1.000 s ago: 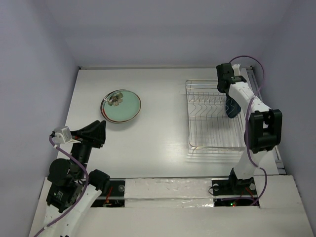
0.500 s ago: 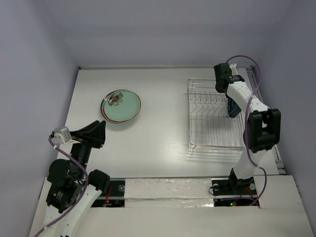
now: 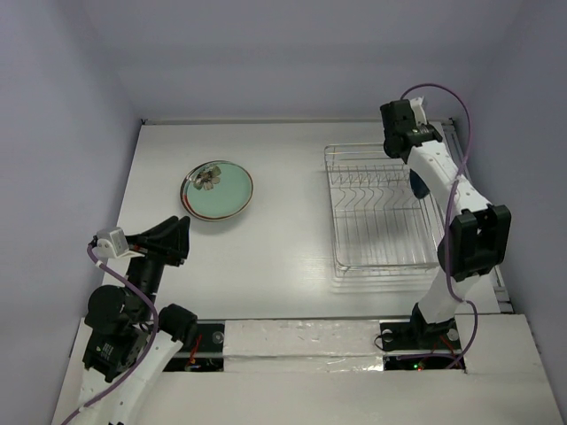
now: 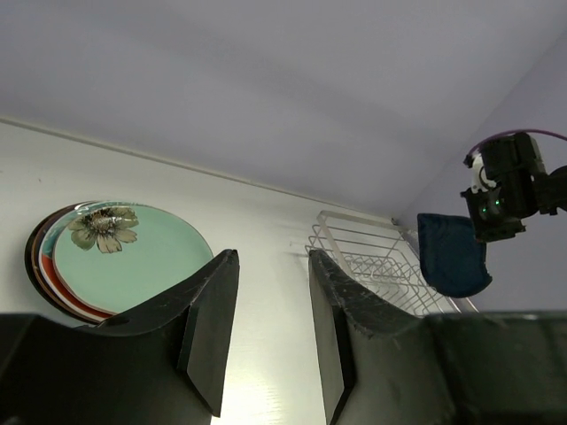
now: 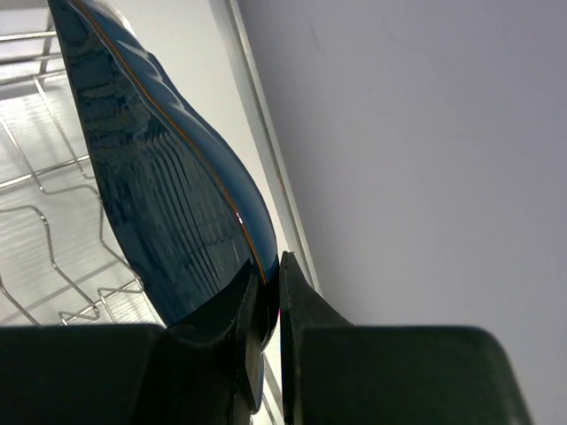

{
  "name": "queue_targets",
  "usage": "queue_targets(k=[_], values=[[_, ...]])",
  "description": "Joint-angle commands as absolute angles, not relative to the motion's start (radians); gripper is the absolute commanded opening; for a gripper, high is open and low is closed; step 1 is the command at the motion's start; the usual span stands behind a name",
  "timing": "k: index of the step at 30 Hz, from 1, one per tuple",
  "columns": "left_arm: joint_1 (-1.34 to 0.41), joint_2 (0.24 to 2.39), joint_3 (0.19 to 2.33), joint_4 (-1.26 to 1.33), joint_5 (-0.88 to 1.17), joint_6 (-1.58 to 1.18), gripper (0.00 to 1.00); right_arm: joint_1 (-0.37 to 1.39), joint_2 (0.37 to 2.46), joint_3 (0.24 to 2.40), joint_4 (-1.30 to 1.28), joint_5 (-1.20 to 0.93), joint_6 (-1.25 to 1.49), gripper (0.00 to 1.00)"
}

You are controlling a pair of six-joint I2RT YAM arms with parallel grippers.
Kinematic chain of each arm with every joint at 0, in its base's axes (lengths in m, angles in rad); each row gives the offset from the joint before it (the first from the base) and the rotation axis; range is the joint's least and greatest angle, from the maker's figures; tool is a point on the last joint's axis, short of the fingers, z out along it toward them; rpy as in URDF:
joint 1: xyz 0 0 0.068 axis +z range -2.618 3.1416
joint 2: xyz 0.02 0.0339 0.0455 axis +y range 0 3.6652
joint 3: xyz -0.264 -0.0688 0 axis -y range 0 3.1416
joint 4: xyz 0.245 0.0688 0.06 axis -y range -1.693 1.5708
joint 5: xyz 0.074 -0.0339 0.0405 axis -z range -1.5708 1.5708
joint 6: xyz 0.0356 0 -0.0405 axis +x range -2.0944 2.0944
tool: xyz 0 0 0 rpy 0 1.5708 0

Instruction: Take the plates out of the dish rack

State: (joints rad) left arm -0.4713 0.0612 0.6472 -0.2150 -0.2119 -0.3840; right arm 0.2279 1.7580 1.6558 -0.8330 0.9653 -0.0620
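Note:
The dark blue dish [image 3: 419, 184] is clear of the dish rack, so my right gripper should continue to go to the free tabletop [image 3: 267, 256] beside the plate stack and let go of the dish there.
My right gripper [image 3: 415, 173] is shut on the rim of the dark blue teardrop dish [image 5: 168, 186] and holds it in the air above the right side of the chrome wire dish rack [image 3: 383, 212]. The dish also shows in the left wrist view [image 4: 452, 255], hanging edge-down over the rack [image 4: 372, 264]. No plates stand in the rack. A stack of round plates [image 3: 217, 189] lies on the table at the left, a pale mint green one with a flower on top. My left gripper [image 4: 270, 266] is open and empty, near the table's front left.
White walls close in the table at the back and on both sides. A rail [image 3: 456, 142] runs along the table's right edge beside the rack. The right arm reaches up over the rack's right side.
My right gripper has lifted the dark blue dish up out of the rack. The rack has shifted a little to the left. The left arm has not moved.

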Motion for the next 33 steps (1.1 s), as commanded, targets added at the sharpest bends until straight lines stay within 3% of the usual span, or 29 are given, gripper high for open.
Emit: queue_targets(k=[1, 13, 16, 17, 21, 25, 33], values=[[-0.479, 0.041, 0.652, -0.183, -0.207, -0.383, 0.35, 0.242, 1.657, 1.758, -0.813, 1.025, -0.023, 0.00], [-0.479, 0.049, 0.650, -0.184, -0.207, -0.387, 0.45, 0.351, 1.473, 1.730, -0.776, 0.718, 0.169, 0.00], [-0.479, 0.057, 0.650, -0.186, -0.207, -0.388, 0.59, 0.446, 1.388, 1.657, -0.711, 0.534, 0.230, 0.00], [-0.479, 0.058, 0.650, -0.186, -0.207, -0.388, 0.69, 0.493, 1.370, 1.613, -0.698, 0.484, 0.265, 0.00], [-0.479, 0.074, 0.652, -0.187, -0.207, -0.390, 0.82, 0.587, 1.344, 1.515, -0.666, 0.242, 0.348, 0.00], [-0.479, 0.097, 0.653, -0.192, -0.207, -0.393, 0.99, 0.678, 1.312, 1.323, -0.472, 0.042, 0.414, 0.00], [-0.479, 0.124, 0.655, -0.192, -0.207, -0.396, 0.99, 0.811, 1.460, 1.128, -0.247, -0.138, 0.477, 0.00]])
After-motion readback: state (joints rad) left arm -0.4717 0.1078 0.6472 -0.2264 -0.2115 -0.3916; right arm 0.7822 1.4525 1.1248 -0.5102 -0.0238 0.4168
